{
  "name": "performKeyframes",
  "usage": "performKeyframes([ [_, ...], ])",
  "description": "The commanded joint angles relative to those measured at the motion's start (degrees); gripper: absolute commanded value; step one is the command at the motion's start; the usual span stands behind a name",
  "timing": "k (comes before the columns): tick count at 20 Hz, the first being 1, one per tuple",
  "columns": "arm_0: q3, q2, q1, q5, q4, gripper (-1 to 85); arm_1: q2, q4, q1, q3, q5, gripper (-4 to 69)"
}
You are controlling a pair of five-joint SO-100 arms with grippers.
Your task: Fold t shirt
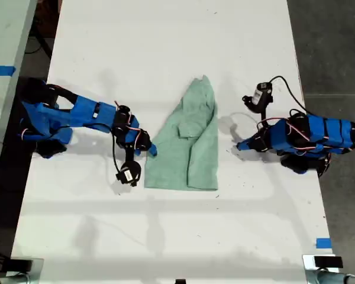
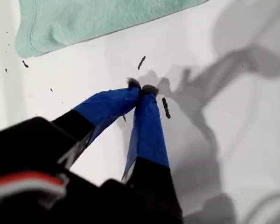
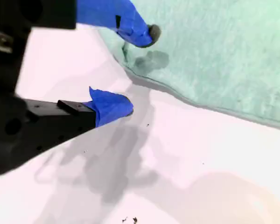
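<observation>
The robot's idle gripper [image 1: 242,145] is clear of the t shirt, so the t shirt's folded side [image 1: 203,158] will slide along a little when the robot folds its open edge over.
The pale mint-green t shirt [image 1: 192,142] lies rumpled in the middle of the white table [image 1: 165,47], tapering to a point at its far end. My second gripper [image 1: 152,151] is on the arm at the exterior view's left. It is open at the shirt's edge [image 3: 224,51], with one blue fingertip [image 3: 149,32] over the cloth and the other on bare table. My first gripper [image 1: 239,146], at the exterior view's right, is shut [image 2: 141,88] on nothing. It sits over bare table, a short gap from the shirt's edge [image 2: 98,18].
Both blue arms rest low on the table, one on each side of the shirt. A blue tape mark sits near the table's front corner at the exterior view's right. Dark floor [image 1: 337,47] borders that side. Small dark specks [image 2: 165,107] lie by my first gripper.
</observation>
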State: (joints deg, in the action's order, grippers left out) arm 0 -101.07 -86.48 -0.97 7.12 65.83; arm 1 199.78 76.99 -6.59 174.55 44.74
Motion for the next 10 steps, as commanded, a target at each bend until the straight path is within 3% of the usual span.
performKeyframes([
  [1,4.8,2.8,0.6,1.8,-1.2,21.1,0.9,0.3,0.4,3.1,0.8,1.1],
  [4,10.0,8.7,0.1,0.9,-2.4,21.1,0.9,0.3,0.4,3.1,0.8,1.1],
  [5,12.0,10.2,-0.1,0.3,-2.4,15.9,0.9,0.3,0.4,3.1,0.8,1.1],
  [6,13.2,11.3,-0.4,0.0,-2.1,3.3,0.9,0.3,0.4,3.1,0.8,1.1],
  [7,13.3,11.6,-0.6,0.4,-1.8,-0.1,0.9,0.3,0.4,3.1,0.8,1.1],
  [10,14.1,10.4,-0.6,1.9,1.8,-0.1,0.9,0.3,0.4,3.1,0.8,1.1],
])
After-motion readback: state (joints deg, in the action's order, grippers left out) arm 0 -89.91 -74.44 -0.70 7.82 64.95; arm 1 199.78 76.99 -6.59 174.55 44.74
